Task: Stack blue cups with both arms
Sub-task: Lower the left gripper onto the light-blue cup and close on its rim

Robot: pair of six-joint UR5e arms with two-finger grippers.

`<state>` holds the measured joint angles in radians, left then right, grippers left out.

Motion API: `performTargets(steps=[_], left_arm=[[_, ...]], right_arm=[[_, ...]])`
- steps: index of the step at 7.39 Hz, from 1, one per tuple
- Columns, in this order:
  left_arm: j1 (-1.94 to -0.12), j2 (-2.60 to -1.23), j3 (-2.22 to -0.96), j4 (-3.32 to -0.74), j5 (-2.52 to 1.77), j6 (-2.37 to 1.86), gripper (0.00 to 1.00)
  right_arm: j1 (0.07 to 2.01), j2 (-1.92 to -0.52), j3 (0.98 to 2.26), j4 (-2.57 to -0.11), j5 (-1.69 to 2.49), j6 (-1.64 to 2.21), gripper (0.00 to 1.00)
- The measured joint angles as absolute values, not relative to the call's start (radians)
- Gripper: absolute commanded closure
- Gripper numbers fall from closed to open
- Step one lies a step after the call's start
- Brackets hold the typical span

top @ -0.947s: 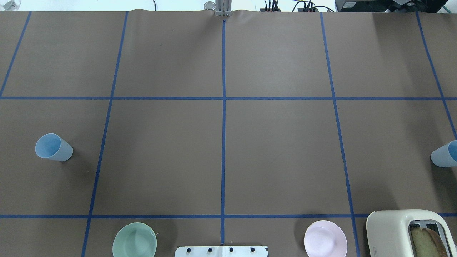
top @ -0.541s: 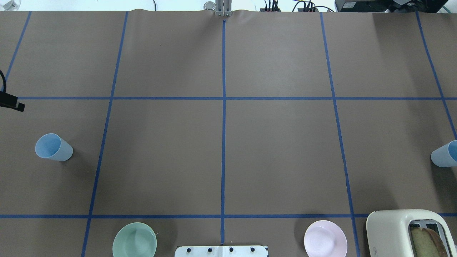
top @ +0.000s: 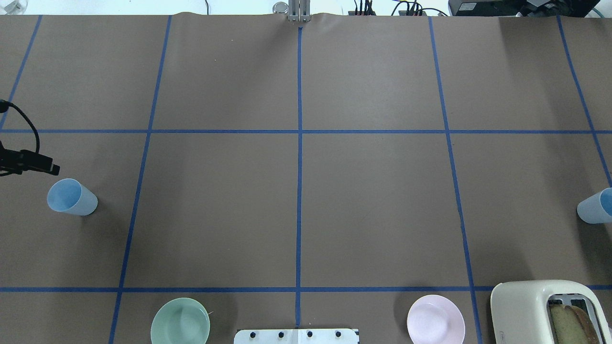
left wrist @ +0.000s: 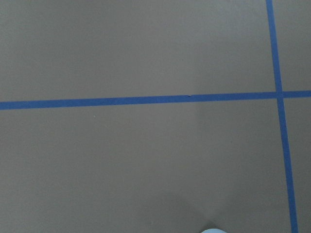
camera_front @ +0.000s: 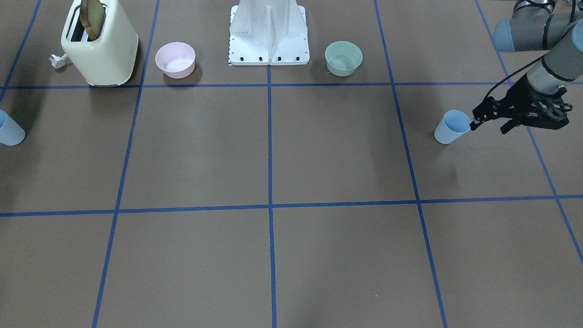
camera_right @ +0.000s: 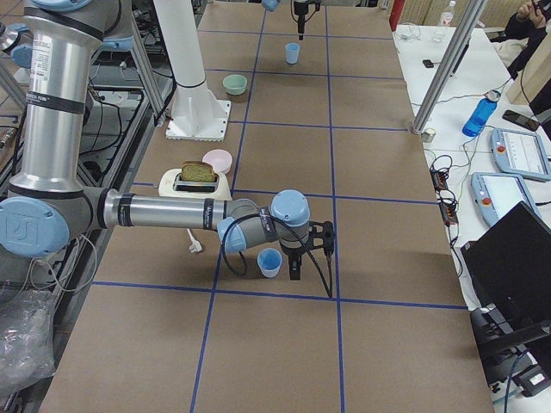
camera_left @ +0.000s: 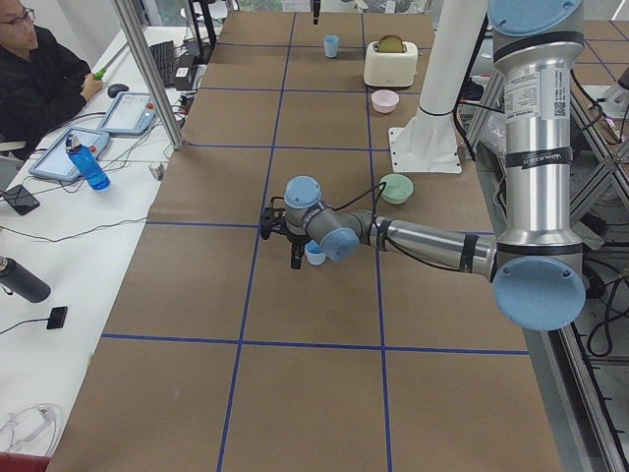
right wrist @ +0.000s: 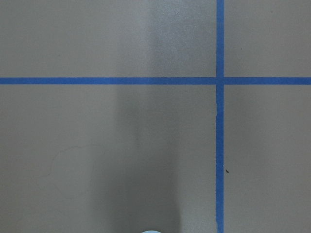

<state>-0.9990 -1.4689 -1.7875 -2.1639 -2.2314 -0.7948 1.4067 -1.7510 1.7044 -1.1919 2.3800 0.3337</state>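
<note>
The second blue cup point(camera_front: 10, 129) will go in almost to its rim when I stack it, because the pale blue cup's opening point(camera_front: 457, 120) is wider than that pale blue cup's base.
One pale blue cup point(top: 71, 197) stands upright at the table's left, also in the front view point(camera_front: 452, 127) and the left side view point(camera_left: 314, 254). My left gripper point(camera_front: 488, 127) is open and hovers just beside its rim, on the far side; only one fingertip point(top: 52, 168) shows overhead. The second blue cup point(top: 595, 206) stands upright at the right edge, also in the right side view point(camera_right: 269, 261). My right gripper point(camera_right: 312, 258) hovers beside it; it is open. Each wrist view shows only a sliver of cup rim point(left wrist: 211, 231) point(right wrist: 152, 231).
A cream toaster point(top: 535, 310) with bread stands near the right, close to the robot. A pink bowl point(top: 435, 319) and a pale green bowl point(top: 180, 321) flank the white pedestal base point(camera_front: 268, 32). Blue tape lines grid the brown table point(top: 296, 200).
My left gripper has come in from the overhead view's left edge and moved toward the left cup. Both cups stay where they were.
</note>
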Motion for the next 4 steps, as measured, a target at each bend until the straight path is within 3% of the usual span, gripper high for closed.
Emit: performTargets(steps=[4], left_arm=[[-0.909, -1.460, -1.787, -2.179, -2.189, -0.823, 0.03]], right_arm=[[1.407, -1.750, 1.705, -1.193, 2.381, 0.333, 0.00]])
